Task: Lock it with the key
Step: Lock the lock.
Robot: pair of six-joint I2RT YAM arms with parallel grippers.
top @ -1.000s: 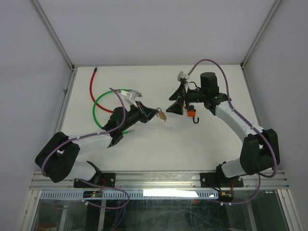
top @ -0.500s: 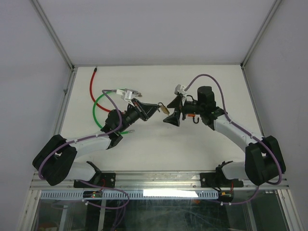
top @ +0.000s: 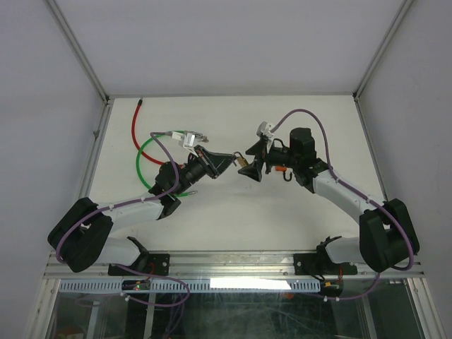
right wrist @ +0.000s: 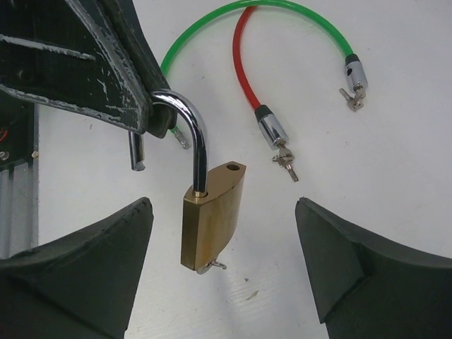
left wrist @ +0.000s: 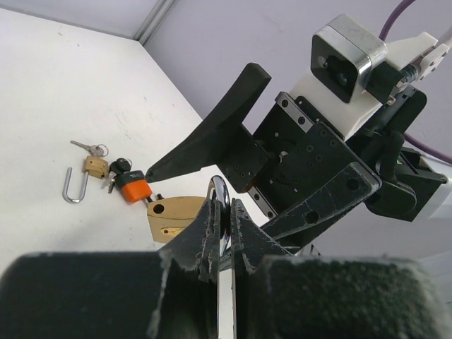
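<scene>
The shackle's loose end (right wrist: 137, 162) is hanging away from the padlock's hole, so my right gripper should keep the brass body (right wrist: 210, 227) steady while my left gripper turns the shackle.
A brass padlock (right wrist: 212, 226) hangs in the air by its silver shackle (right wrist: 192, 123), which is swung out of the body at one end. My left gripper (left wrist: 221, 212) is shut on that shackle, with the brass body (left wrist: 176, 217) just beyond its fingertips. A small silver piece (right wrist: 215, 265), apparently the key, sticks out of the lock's underside. My right gripper (right wrist: 222, 205) is open, one finger on each side of the brass body without touching it. In the top view the two grippers meet over the table's middle, with the padlock (top: 241, 161) between them.
A green cable lock (top: 150, 154) and a red one (top: 134, 127) lie at the back left, their keyed ends (right wrist: 282, 152) near the padlock. A small lock with an orange body (left wrist: 131, 187) and a little open padlock (left wrist: 88, 169) lie beneath my right arm.
My left gripper has carried the padlock up and to the right. My right gripper has moved left to straddle it, jaws still wide.
</scene>
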